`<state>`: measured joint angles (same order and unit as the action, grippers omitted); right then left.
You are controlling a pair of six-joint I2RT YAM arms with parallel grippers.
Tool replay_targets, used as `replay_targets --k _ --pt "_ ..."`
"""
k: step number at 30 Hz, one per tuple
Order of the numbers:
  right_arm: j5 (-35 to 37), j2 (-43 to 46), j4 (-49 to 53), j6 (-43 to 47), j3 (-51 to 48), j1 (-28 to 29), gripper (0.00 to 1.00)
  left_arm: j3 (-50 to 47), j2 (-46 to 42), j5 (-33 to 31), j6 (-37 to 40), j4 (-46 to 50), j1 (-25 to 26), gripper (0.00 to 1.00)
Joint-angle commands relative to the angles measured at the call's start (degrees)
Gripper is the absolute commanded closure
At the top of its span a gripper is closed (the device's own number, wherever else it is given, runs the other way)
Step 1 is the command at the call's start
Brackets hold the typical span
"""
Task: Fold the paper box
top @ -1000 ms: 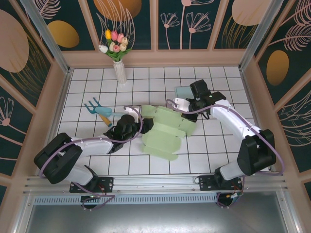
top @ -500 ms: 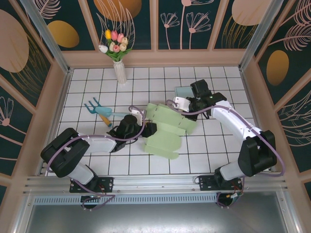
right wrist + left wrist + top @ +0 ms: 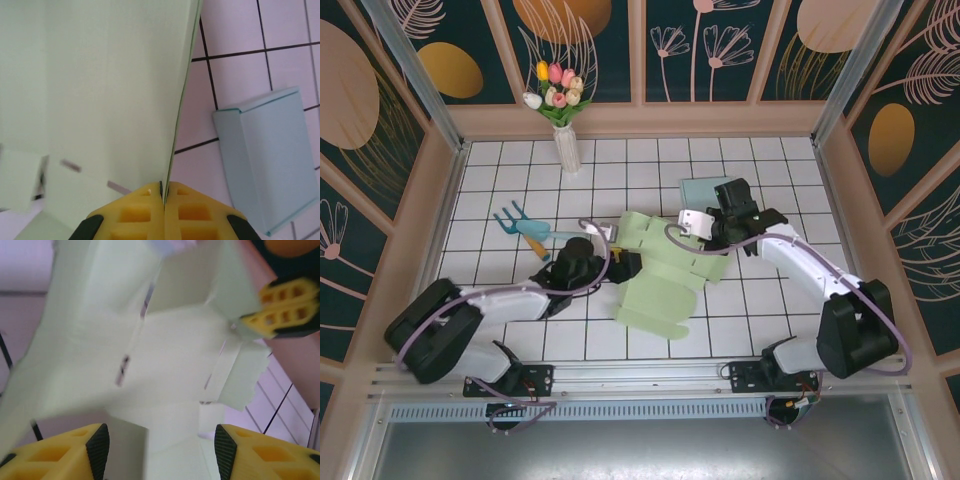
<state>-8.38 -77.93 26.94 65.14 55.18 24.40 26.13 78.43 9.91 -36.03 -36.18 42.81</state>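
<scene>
Next, my right gripper swings the far panel [image 3: 646, 231] in its fingers up straight toward the box's middle [image 3: 666, 272], because the panel leans back toward the light-blue box.
The pale green paper box [image 3: 660, 285] lies part-folded on the white tiled floor at the centre, its far panel raised. My right gripper [image 3: 703, 228] is at the box's far right edge, and in the right wrist view it [image 3: 164, 192] is shut on the thin edge of a green panel [image 3: 100, 85]. My left gripper [image 3: 620, 262] is at the box's left side. In the left wrist view it [image 3: 160, 452] stands open, a green flap [image 3: 170, 440] lying between the black pads [image 3: 97, 450] without touching them. The right gripper's yellow finger [image 3: 282, 307] shows at the upper right there.
A small light-blue folded box [image 3: 705, 188] lies just behind the right gripper, also seen as the light-blue box [image 3: 270, 160]. A blue garden fork [image 3: 520, 225] lies at the left. A white vase of tulips [image 3: 560, 110] stands at the back. Wooden walls surround the floor.
The right gripper has pulled its panel a little nearer and rightward, and the box has shifted and turned with it. The left gripper stayed at the box's left side, its jaws narrowing slightly.
</scene>
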Motion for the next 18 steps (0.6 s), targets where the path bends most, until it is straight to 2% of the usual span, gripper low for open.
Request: replay_targets --k 1,5,9,14,18 --pt "4.8 3.9 -7.7 6.7 -3.2 1.0 1.0 -4.6 -7.3 -8.5 2.4 -1.6 0.1 0.41" --pt "3.8 7.5 -8.4 16.5 -5.8 2.3 1.0 -11.3 -14.0 -16.1 4.3 -4.6 0.1 0.42" --pt "4.5 9.8 -10.5 19.8 -6.5 4.4 1.0 -15.4 -16.3 -26.2 7.5 -5.7 0.1 0.45" --pt "6.6 11.8 -15.1 25.4 -9.4 7.4 1.0 -19.4 -16.3 -23.9 9.9 -11.8 0.2 0.46" --pt "6.8 11.1 -16.8 25.5 -10.4 9.0 1.0 -20.0 -14.2 -20.3 11.1 -14.4 0.2 0.45"
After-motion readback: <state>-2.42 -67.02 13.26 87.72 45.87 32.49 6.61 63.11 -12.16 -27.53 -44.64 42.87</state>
